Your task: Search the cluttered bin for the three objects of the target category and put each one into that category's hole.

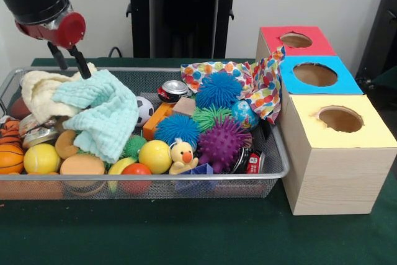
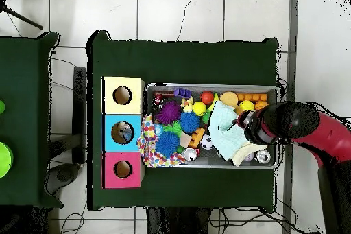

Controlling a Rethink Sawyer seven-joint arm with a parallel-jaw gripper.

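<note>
My gripper is about to lift the mint cloth (image 1: 103, 116), and green spikes (image 1: 133, 146) stick out beside a tan toy under it. I should expect more small toys hidden there when I lift the cloth.
The wire-mesh bin (image 1: 142, 178) is full of toys and cloths; it also shows in the overhead view (image 2: 212, 85). No clear plastic bottle shows in either view. My gripper (image 1: 75, 72) hangs over the bin's far left corner. Its two black fingers (image 1: 81, 63) stand apart, open, with their tips at the top of a mint cloth (image 1: 102, 113) and a cream cloth (image 1: 37, 91). In the overhead view the gripper (image 2: 245, 130) is over the same cloths. The cloths cover what lies under them.
Three wooden boxes with round holes stand beside the bin: red (image 1: 296, 40), blue (image 1: 316, 74), yellow (image 1: 340, 119). Spiky balls (image 1: 218, 89), a confetti-print cloth (image 1: 263, 85), drink cans (image 1: 172, 90), a rubber duck (image 1: 183, 155) and small balls (image 1: 41, 158) fill the bin.
</note>
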